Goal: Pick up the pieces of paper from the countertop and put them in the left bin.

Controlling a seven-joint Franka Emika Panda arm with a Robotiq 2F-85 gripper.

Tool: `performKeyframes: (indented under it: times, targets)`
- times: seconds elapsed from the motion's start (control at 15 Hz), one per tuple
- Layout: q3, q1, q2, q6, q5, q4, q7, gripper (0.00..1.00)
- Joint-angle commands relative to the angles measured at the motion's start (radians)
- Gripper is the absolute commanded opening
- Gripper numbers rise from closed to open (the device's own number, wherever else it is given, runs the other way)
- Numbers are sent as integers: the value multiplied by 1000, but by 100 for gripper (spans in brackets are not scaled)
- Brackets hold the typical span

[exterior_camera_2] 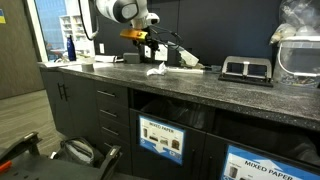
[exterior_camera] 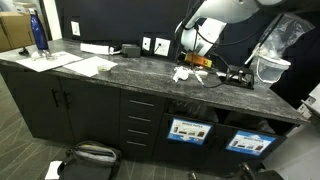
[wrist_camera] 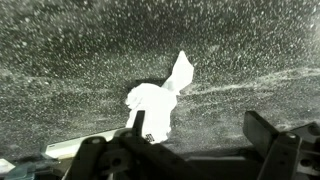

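The white scrap's bunched end (wrist_camera: 151,104) is toward my open fingers, and its thin tail (wrist_camera: 181,72) points away. I should carry on going down until my fingers are on both sides of the scrap's bunched end, then close them.
A crumpled white paper scrap (wrist_camera: 155,100) lies on the dark speckled countertop (wrist_camera: 80,50). It also shows in both exterior views (exterior_camera: 182,73) (exterior_camera_2: 156,70). My gripper (wrist_camera: 200,135) is open and still well above the counter; the scrap lies on the counter, below the jaws. The gripper hangs over the scrap in both exterior views (exterior_camera: 198,62) (exterior_camera_2: 150,55). A long white object (exterior_camera_2: 188,62) lies a little further along the counter. The left bin front (exterior_camera: 188,131) (exterior_camera_2: 160,138) sits below the counter with a blue-and-white label.
The other bin front (exterior_camera: 248,142) sits beside the left one. Flat white sheets (exterior_camera: 85,65) and a blue bottle (exterior_camera: 40,35) are at the counter's far end. A clear plastic bag (exterior_camera: 280,40) and a black device (exterior_camera_2: 245,68) stand on the bin side. A backpack (exterior_camera: 90,155) lies on the floor.
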Motion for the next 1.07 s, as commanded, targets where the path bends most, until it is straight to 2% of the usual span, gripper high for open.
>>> performKeyframes:
  times: [0.0,0.07,0.13,0.2,0.33,0.47,0.53,0.67,0.93,1.0]
  targets:
    - [50,-123,161,-55,14,224,5,100]
    - [51,-149,198,-72,1,271,18,100]
    - [199,-283,165,-23,-199,295,130,100]
    - [219,-314,210,-22,-256,336,159,100]
    - [316,-421,243,-49,-440,416,265,100]
    - [398,-498,299,-29,-585,474,343,100]
    - [423,-533,314,-62,-637,527,373,100]
    - [468,-575,371,-49,-710,583,402,100]
    - [536,-635,444,-70,-770,705,421,100]
    - [554,-650,456,-101,-778,741,410,78]
